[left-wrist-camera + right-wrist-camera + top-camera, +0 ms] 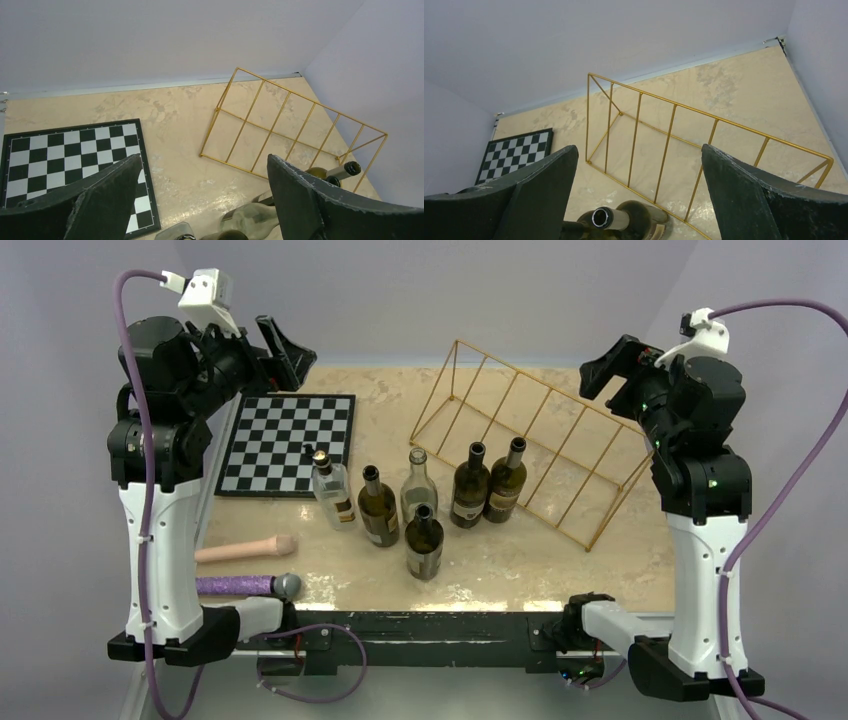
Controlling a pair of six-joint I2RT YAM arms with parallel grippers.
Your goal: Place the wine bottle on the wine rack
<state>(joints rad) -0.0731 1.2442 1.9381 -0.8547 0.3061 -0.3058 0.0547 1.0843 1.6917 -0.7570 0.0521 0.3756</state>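
The nearest dark bottle (505,488) has its neck upright and clear of the neighbouring bottle, so my right gripper should keep moving toward it, open, until its fingers straddle the neck (517,450).
The gold wire wine rack (553,385) lies slanted on the table at the right of centre. It holds no bottle. Several wine bottles stand upright in front of it, among them two dark ones (470,487) against its near side and a clear one (418,485). My left gripper (290,350) is open and empty, raised at the back left above the checkered board. My right gripper (600,368) is open and empty, raised at the right of the rack. The left wrist view shows the rack (312,101) beyond the open gripper (204,157). The right wrist view shows the rack (674,104) and a bottle neck (611,217) under the open gripper (639,147).
A black and white checkered board (290,443) lies at the back left. A beige rod (245,550) and a purple-handled microphone-like thing (250,586) lie at the near left edge. Walls close the table at the back and the right.
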